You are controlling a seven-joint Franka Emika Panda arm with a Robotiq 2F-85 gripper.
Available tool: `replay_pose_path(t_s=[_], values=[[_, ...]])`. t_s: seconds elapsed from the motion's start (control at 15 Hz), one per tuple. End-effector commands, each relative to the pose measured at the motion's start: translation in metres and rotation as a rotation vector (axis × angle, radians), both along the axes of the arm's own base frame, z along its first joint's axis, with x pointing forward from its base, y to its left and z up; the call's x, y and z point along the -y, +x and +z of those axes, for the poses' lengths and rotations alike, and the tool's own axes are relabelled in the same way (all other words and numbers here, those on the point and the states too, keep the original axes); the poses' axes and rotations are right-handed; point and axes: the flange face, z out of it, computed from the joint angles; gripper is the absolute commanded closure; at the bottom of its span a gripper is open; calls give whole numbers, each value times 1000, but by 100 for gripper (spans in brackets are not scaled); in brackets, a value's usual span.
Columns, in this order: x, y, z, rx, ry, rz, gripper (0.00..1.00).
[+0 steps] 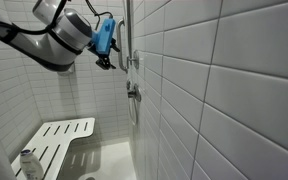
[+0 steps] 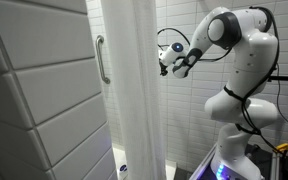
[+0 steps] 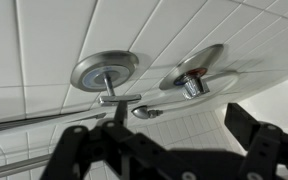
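The robot's open gripper points at the wall at a slant and the lever handle (image 3: 112,92) is off beside its fingers, so the robot should turn toward the round chrome wall plate (image 3: 104,70) before it moves closer.
My gripper (image 3: 164,135) is open and empty; its two dark fingers frame the bottom of the wrist view. It points at a white tiled shower wall, a short way off and not touching. Ahead is a round chrome wall plate (image 3: 104,72) with a thin lever handle (image 3: 119,99). Beside it sit a second chrome fitting (image 3: 192,75) and a small chrome knob (image 3: 147,112). In an exterior view the gripper (image 1: 104,60) hangs high beside the vertical shower rail (image 1: 127,35), above the valve (image 1: 133,91). It also shows in an exterior view (image 2: 166,62) next to the curtain.
A white slatted shower seat (image 1: 59,140) is folded down low, with a bottle (image 1: 27,158) by it. A white shower curtain (image 2: 134,90) hangs between a tiled wall with a grab bar (image 2: 102,58) and the arm. The robot base (image 2: 223,165) stands outside the stall.
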Motion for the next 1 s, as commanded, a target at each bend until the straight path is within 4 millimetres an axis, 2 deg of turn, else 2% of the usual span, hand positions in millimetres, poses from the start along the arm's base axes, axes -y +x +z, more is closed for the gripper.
replay_pose_path(t_s=[0.0,0.2,0.6,0.93], values=[[4,15,5,-24,-85,92,0],[-2,22,5,-38,-118,143,0],[-21,43,-20,-189,-249,268,0],[-19,57,-6,-307,-472,319,0]])
